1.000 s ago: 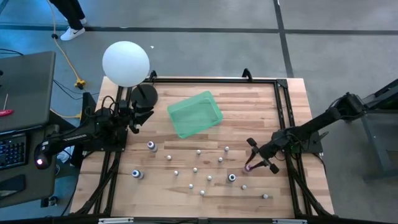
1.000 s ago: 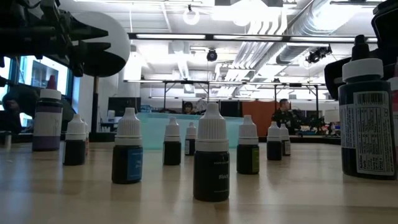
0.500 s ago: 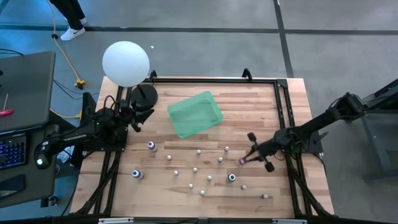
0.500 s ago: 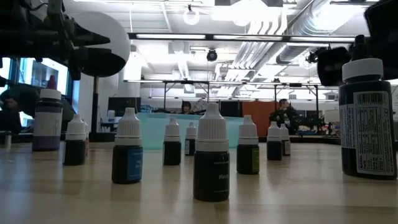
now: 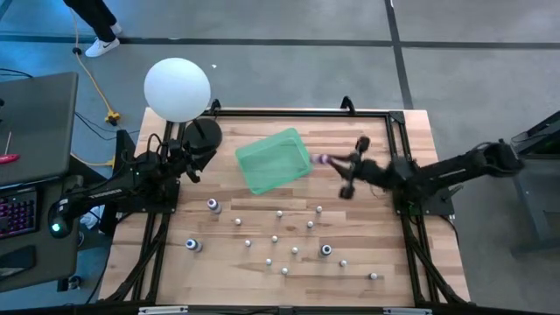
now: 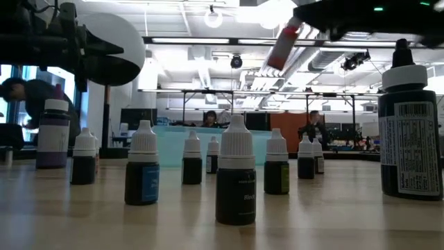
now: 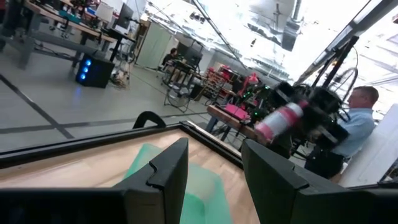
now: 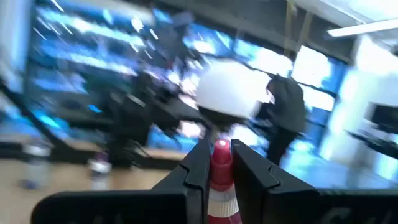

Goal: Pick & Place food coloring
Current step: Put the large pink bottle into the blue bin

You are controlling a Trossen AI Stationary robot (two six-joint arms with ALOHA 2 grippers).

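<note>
I should continue to carry the pink bottle by the red cap in my right gripper's fingers until its base stands in the green tray, which is empty.
My right gripper is shut on a pink food coloring bottle, in the air just right of the green tray. The bottle also shows in the low view and the left wrist view. Several other small white-capped bottles stand upright on the near half of the table, such as one at the left and one near the middle. My left gripper is open and empty at the table's far left; its wrist view shows the gap between the fingers. My right gripper pinches the pink bottle between its two fingers. The fingers come about level from the table's right side, and the bottle lies along them, its free end sticking out toward the tray. It is lifted clear and tilted.
A big white sphere lamp on a dark round base stands at the far left corner. A black frame rail runs along the table's edges. People show in the room beyond the table.
My right gripper has lifted the pink bottle off the table at the near right. It has carried it up, toward the far edge and leftward to the tray's right side. The bottle has tipped from upright to a slant. The other bottles have stayed in place.
</note>
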